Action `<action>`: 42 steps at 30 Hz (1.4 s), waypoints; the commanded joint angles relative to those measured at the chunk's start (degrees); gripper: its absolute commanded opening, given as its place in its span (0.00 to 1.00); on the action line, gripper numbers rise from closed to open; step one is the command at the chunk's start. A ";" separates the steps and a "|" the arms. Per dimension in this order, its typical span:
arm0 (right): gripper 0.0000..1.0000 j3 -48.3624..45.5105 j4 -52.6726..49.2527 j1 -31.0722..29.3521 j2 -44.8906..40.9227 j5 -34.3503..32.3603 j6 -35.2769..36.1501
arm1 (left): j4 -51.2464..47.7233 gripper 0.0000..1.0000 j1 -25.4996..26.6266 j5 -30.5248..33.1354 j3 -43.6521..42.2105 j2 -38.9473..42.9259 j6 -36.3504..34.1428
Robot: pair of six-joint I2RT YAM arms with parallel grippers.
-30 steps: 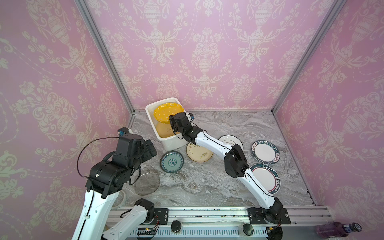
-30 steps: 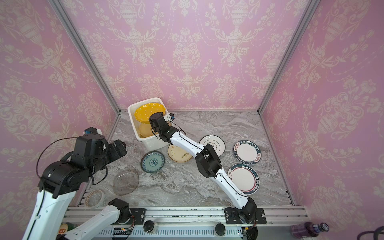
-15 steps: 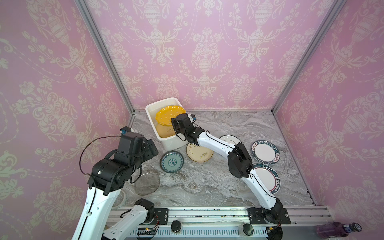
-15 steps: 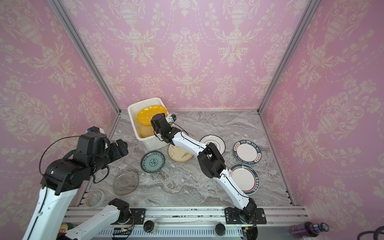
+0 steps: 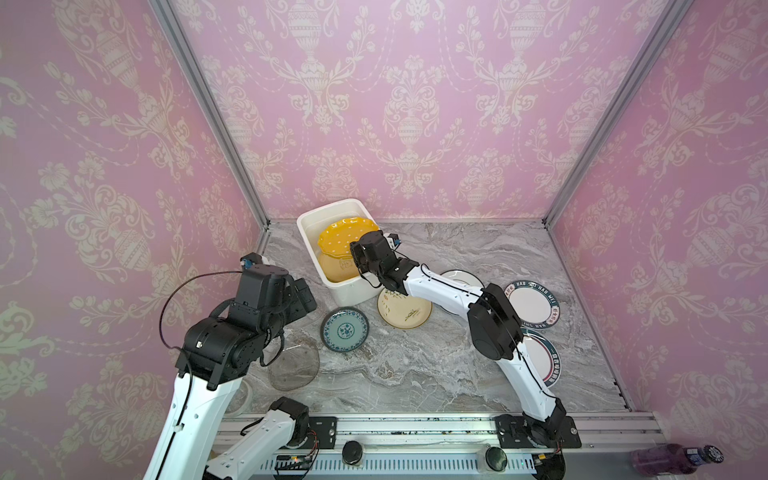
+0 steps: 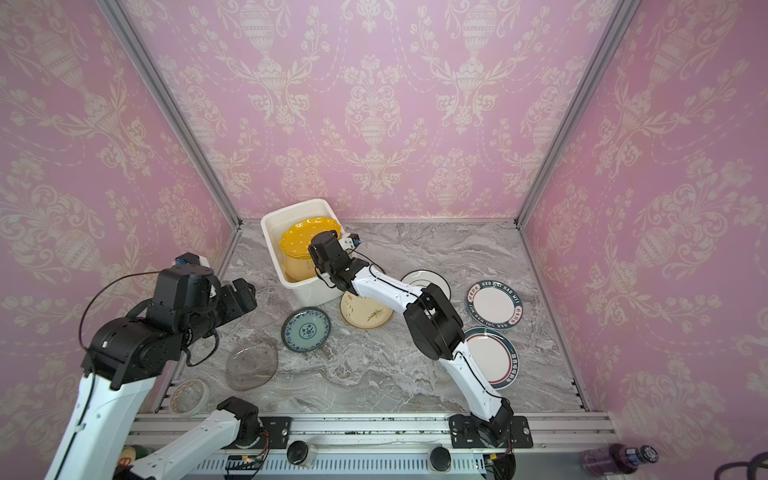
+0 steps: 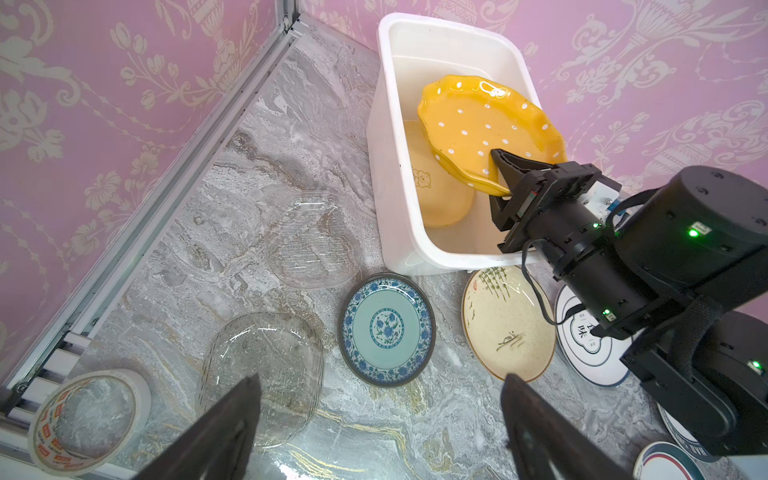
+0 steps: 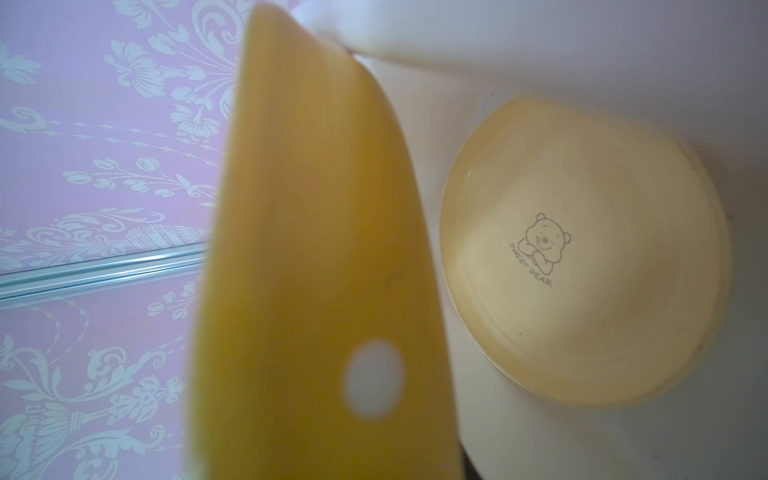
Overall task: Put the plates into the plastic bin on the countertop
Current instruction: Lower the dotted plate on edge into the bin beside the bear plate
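The dotted yellow plate (image 7: 484, 126) is tilted high above the far half of the bin, so next my right gripper pulls it back and puts it down on the pale yellow plate (image 7: 444, 194).
My right gripper (image 7: 496, 178) is shut on the rim of the dotted scalloped yellow plate (image 5: 343, 241), holding it tilted inside the white plastic bin (image 5: 349, 293). A pale yellow plate (image 8: 582, 257) with a bear print lies on the bin's floor below it. My left gripper (image 7: 381, 378) hangs open and empty above the countertop (image 5: 415, 374), over a clear glass plate (image 7: 262, 374) and a teal patterned plate (image 7: 386, 328). The cream plate with green sprigs (image 5: 405, 309) lies beside the bin, partly under my right arm.
Three white dark-rimmed plates (image 5: 534, 305) (image 5: 540, 361) (image 5: 461, 278) lie on the right. A second clear plate (image 7: 316, 241) sits left of the bin. A tape roll (image 6: 189, 397) rests at the front left corner. Aluminium rails edge the countertop, with pink walls around it.
My right gripper has brought the dotted yellow plate slightly nearer and lower in the bin. The left arm has barely moved and its gripper stays open.
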State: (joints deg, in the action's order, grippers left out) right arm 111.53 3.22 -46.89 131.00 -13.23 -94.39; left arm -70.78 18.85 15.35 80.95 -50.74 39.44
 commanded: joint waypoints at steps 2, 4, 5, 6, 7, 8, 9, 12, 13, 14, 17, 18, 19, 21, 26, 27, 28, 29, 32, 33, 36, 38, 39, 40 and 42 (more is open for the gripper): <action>0.00 -4.59 6.23 0.26 -7.76 -0.38 0.27 | -0.41 0.92 -0.47 -0.18 -0.10 0.33 -1.27; 0.00 -7.08 6.53 0.23 -9.08 -0.47 0.09 | -0.54 0.92 -0.48 -0.15 -0.01 0.40 -1.28; 0.00 -8.42 6.61 0.22 -9.86 -0.67 -0.08 | -0.57 0.92 -0.47 -0.08 0.00 0.44 -1.28; 0.00 -9.64 6.80 0.17 -10.59 -0.67 -0.10 | -0.53 0.92 -0.47 -0.06 -0.09 0.43 -1.28; 0.00 -10.41 6.59 0.16 -11.14 -0.83 -0.18 | -0.58 0.92 -0.48 -0.03 -0.09 0.46 -1.29; 0.00 -11.00 6.24 0.22 -11.61 -0.89 -0.10 | -0.59 0.92 -0.48 -0.04 -0.16 0.43 -1.29; 0.00 -11.35 5.84 0.08 -11.96 -0.84 0.04 | -0.52 0.92 -0.48 -0.06 -0.18 0.42 -1.27; 0.00 -11.14 4.14 0.09 -12.02 -0.36 0.08 | -0.32 0.92 -0.43 -0.05 -0.57 0.20 -1.25; 0.00 -10.65 3.64 0.12 -11.43 -0.14 0.13 | -0.32 0.92 -0.46 -0.08 -0.70 0.20 -1.30; 0.00 -9.70 2.68 0.12 -10.79 0.11 0.17 | -0.24 0.92 -0.48 -0.13 -0.79 0.20 -1.29; 0.00 -4.70 -0.87 0.06 -8.08 1.26 1.42 | -0.55 0.92 -0.42 0.18 -0.88 0.28 -1.36; 0.00 -2.85 -2.21 -0.03 -7.09 1.65 1.92 | -0.71 0.92 -0.43 0.30 -1.01 0.34 -1.44; 0.00 -0.70 -3.63 0.02 -6.00 1.95 2.38 | -0.85 0.92 -0.47 0.39 -1.04 0.39 -1.55; 0.00 2.76 -6.25 -0.03 -3.98 2.07 2.63 | -1.02 0.92 -0.48 0.68 -1.21 0.55 -1.71; 0.00 9.46 -10.70 0.04 0.31 2.07 2.48 | -1.10 0.92 -0.48 1.08 -1.41 0.49 -1.99; 0.00 10.54 -11.52 -0.03 1.11 2.13 2.27 | -1.11 0.92 -0.48 1.15 -1.49 0.39 -2.09; 0.00 11.47 -12.07 -0.01 1.83 2.21 1.99 | -1.11 0.92 -0.48 1.17 -1.49 0.46 -2.10; 0.00 12.27 -12.72 0.03 2.47 2.08 1.64 | -1.10 0.92 -0.48 1.17 -1.58 0.42 -2.24; 0.00 13.90 -14.52 -0.01 3.98 1.74 0.80 | -1.03 0.92 -0.47 1.35 -1.92 0.51 -2.45; 0.00 14.26 -14.97 -0.03 4.36 1.80 0.83 | -1.02 0.92 -0.48 1.44 -2.01 0.47 -2.47; 0.00 15.43 -16.56 0.05 5.73 2.29 1.20 | -1.02 0.92 -0.48 1.57 -2.28 0.47 -2.66; 0.00 15.50 -17.53 0.10 6.26 2.54 1.09 | -1.02 0.92 -0.47 1.66 -2.42 0.49 -2.90; 0.00 15.35 -17.63 0.10 6.49 2.65 1.13 | -1.02 0.92 -0.48 1.70 -2.46 0.47 -3.03; 0.00 15.29 -17.73 0.06 6.68 2.81 1.09 | -0.97 0.92 -0.47 1.79 -2.53 0.48 -3.14; 0.00 15.34 -18.21 0.06 7.06 2.89 1.39 | -0.94 0.92 -0.47 1.91 -2.55 0.53 -3.30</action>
State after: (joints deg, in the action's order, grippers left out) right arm 124.81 -16.27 -46.89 136.81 -11.68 -92.82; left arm -70.85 18.85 15.59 79.05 -50.68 37.93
